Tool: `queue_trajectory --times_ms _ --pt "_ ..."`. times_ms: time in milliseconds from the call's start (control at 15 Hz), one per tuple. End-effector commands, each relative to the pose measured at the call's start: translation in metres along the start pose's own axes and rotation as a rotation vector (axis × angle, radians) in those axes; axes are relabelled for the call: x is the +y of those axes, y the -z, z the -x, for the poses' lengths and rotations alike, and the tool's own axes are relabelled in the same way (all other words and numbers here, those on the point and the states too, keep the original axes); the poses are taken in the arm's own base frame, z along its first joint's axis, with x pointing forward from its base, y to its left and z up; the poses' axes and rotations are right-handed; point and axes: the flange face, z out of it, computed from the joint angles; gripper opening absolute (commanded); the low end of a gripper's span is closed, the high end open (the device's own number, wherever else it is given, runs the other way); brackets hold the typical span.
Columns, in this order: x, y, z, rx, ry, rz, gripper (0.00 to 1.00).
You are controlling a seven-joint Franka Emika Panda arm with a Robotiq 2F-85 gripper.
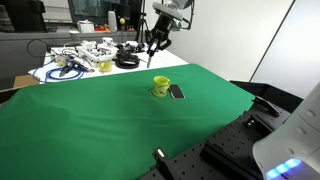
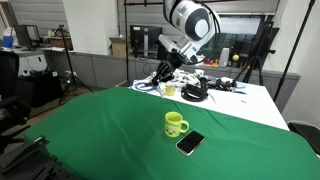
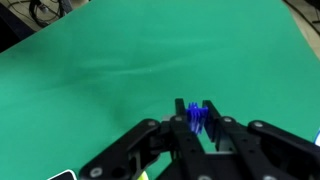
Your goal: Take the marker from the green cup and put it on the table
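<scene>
The blue marker (image 3: 197, 115) is clear of the green cup, so my gripper should keep going down toward the open green cloth (image 2: 110, 147) until the marker touches it, and then let go.
The lime green cup (image 1: 161, 87) stands upright on the green cloth table (image 1: 90, 125), and shows in both exterior views (image 2: 175, 124). My gripper (image 1: 153, 45) hangs high above the far part of the table, well above and behind the cup (image 2: 160, 75). In the wrist view the gripper (image 3: 197, 120) is shut on a blue marker (image 3: 196, 115), whose end sticks out between the fingertips over the green cloth (image 3: 100, 70). The marker shows in both exterior views, held in the gripper and pointing down.
A flat black object (image 1: 177, 92) lies on the cloth right beside the cup (image 2: 190, 143). A white table with cables and clutter (image 1: 80, 62) stands behind the green table (image 2: 215, 90). Black equipment (image 1: 230, 150) sits at the near edge.
</scene>
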Motion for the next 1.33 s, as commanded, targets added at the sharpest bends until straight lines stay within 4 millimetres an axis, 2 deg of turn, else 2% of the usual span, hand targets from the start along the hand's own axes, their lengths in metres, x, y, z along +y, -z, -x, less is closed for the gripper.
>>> queue_trajectory --times_ms 0,67,200,467,667,933,1267 --pt "-0.023 0.007 0.052 0.037 0.151 0.051 0.06" --pt "-0.027 0.003 0.064 0.063 0.208 0.075 0.06" --pt "-0.031 -0.018 0.091 0.109 0.304 0.137 0.06" --pt "-0.023 -0.087 0.141 0.213 0.478 0.265 0.06" --pt "-0.012 -0.144 0.164 0.302 0.564 0.309 0.06" --pt "0.01 -0.205 0.169 0.355 0.588 0.32 0.06" --pt "0.031 -0.252 0.146 0.36 0.578 0.337 0.06"
